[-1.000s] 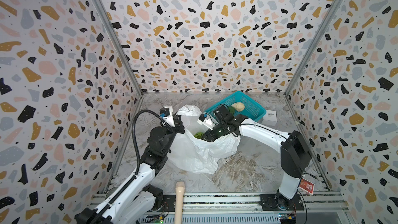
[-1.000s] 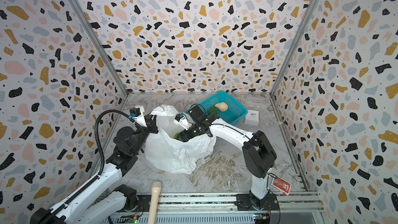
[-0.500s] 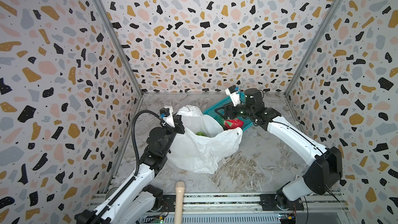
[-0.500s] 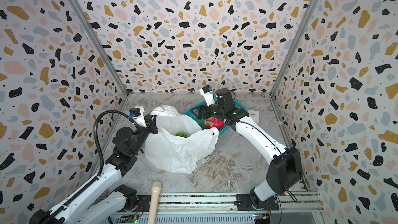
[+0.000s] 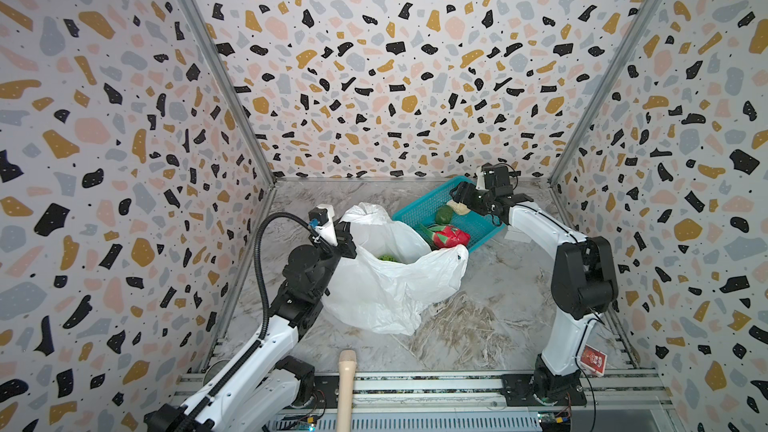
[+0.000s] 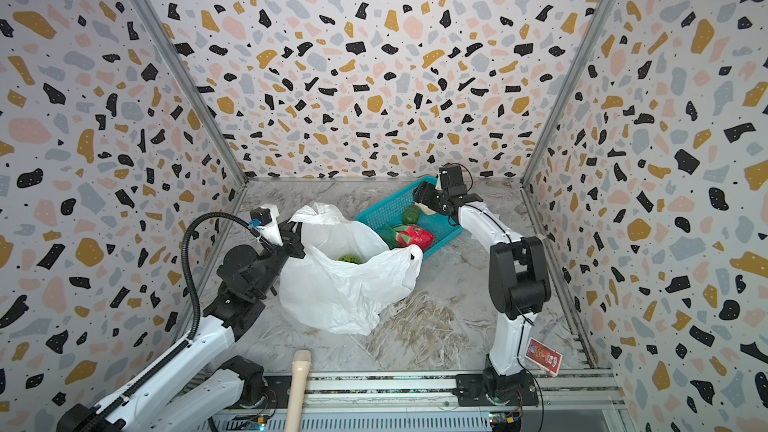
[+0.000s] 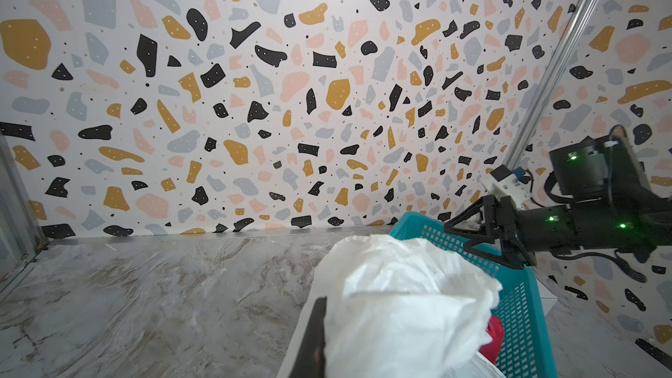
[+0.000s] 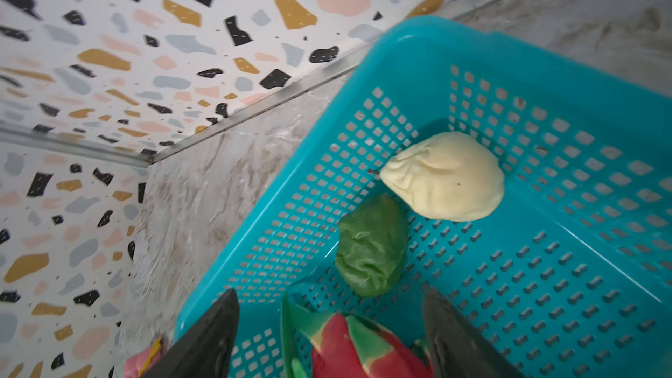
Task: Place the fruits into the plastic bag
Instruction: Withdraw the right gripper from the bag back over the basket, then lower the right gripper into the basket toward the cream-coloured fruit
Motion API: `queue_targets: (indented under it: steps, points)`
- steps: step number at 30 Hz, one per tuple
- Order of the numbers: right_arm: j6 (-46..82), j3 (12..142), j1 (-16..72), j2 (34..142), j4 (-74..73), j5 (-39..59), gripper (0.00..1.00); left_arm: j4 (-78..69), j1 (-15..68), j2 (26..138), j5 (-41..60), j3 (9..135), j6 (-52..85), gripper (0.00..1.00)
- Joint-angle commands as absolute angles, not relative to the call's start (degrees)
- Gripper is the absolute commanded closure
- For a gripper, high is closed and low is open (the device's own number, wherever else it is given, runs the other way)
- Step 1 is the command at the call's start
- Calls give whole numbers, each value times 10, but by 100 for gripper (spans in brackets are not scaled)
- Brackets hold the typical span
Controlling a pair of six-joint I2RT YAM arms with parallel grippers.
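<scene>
The cream lumpy piece lies uncovered next to the green fruit, so my right gripper should keep moving its open fingers down until they are on both sides of the cream lumpy piece.
The white plastic bag stands open in the middle of the floor, with one green fruit inside. My left gripper is shut on the bag's rim. Behind the bag, the teal basket holds a red dragon fruit, a green fruit and a cream lumpy piece. My right gripper hangs open over the basket's far end, holding nothing.
A small white box lies behind the right arm, beside the basket. A wooden handle sticks up at the front rail. A red card pack hangs near the right arm's base. Patterned walls close in three sides.
My right arm swung from the bag's mouth back to the basket's far end, staying open. The left gripper kept its hold on the bag rim and did not move.
</scene>
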State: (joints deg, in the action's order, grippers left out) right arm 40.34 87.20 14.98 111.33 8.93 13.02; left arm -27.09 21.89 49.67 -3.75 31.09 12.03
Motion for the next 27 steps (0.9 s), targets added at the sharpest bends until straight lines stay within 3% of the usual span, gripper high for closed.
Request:
queue_targets:
  steps: [1,16,27]
  points:
    - [458,911,140,1138,99,121,20,-289,217,489,-40,309,108,100]
    - [555,1035,128,1289,171,74,17,-280,216,502,-56,317,93,100]
    - [609,1059,127,1348,128,86,20,-279,216,514,-57,326,91,100]
